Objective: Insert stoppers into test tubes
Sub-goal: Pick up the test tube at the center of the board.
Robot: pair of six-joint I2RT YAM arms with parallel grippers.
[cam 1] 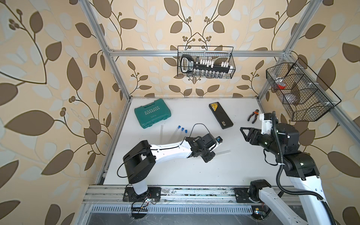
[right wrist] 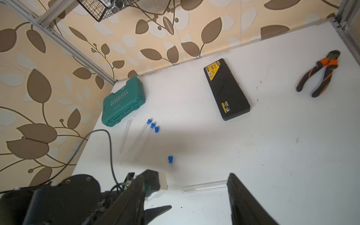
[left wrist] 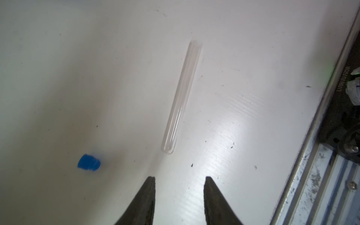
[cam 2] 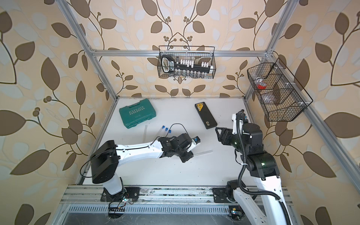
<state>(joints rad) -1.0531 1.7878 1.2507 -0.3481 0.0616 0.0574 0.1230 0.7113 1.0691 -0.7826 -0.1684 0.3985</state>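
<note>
The loose blue stopper (left wrist: 89, 162) and the lone test tube are lying by the robot's left gripper, so the left gripper should pick up the tube (left wrist: 182, 96) and pass it to the right gripper.
A clear test tube (left wrist: 180, 97) lies alone on the white table (cam 1: 194, 171), also visible in both top views (cam 1: 224, 152) (cam 2: 204, 152). My left gripper (left wrist: 179, 177) hovers just short of its rounded end, open and empty, with a loose blue stopper (left wrist: 89, 163) off to one side. Further back lie three more tubes (right wrist: 125, 136). Two of them carry blue stoppers (right wrist: 149, 121) at their mouths, and a third stopper (right wrist: 156, 129) rests beside them. My right gripper (cam 1: 243, 134) hangs open and empty above the table, right of the lone tube (right wrist: 204, 186).
A green tool case (cam 1: 153, 113) sits at the back left and a black case (cam 1: 221, 115) at the back middle. Pliers (cam 1: 253, 116) lie at the back right. Wire baskets hang on the back rail (cam 1: 205, 62) and the right rail (cam 1: 300, 91).
</note>
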